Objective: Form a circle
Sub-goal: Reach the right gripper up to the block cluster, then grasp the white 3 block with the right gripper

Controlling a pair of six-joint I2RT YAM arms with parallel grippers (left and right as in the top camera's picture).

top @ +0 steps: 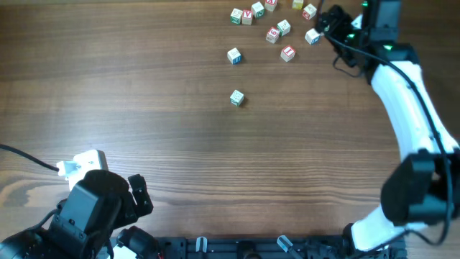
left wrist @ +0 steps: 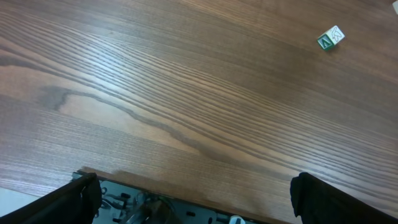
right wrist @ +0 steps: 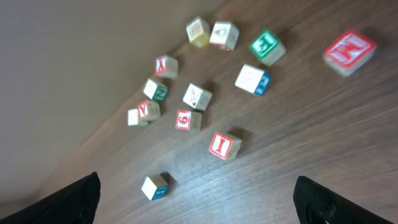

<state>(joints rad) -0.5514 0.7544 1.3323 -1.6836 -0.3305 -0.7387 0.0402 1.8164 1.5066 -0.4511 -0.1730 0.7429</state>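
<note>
The blue-sided cube by the green cube has open wood on both sides (right wrist: 287, 87), so my right gripper keeps going down to that blue-sided cube (top: 312, 36) and closes.
Several small whitish letter cubes lie scattered at the table's far edge, and they form no circle. A tight clump of three cubes (top: 246, 14) sits at the group's left end, and it shows as the clump (right wrist: 146, 109) in the right wrist view. Nearer lie a red "I" cube (right wrist: 224, 145) and a blue-marked cube (right wrist: 155, 186). One cube (top: 237, 98) lies alone toward the middle, the same green-marked cube (left wrist: 330, 38) in the left wrist view. My right gripper (top: 327, 23) hovers open just right of the cubes, nothing between its fingers (right wrist: 74, 199). Over the near left edge my left gripper (top: 140, 198) is open and empty.
The wooden table (top: 215, 144) ends at its far edge just behind the cubes. A white part (top: 85, 162) with a cable sits on the left arm. The near table edge (left wrist: 186, 190) and a metal rail run below the left gripper.
</note>
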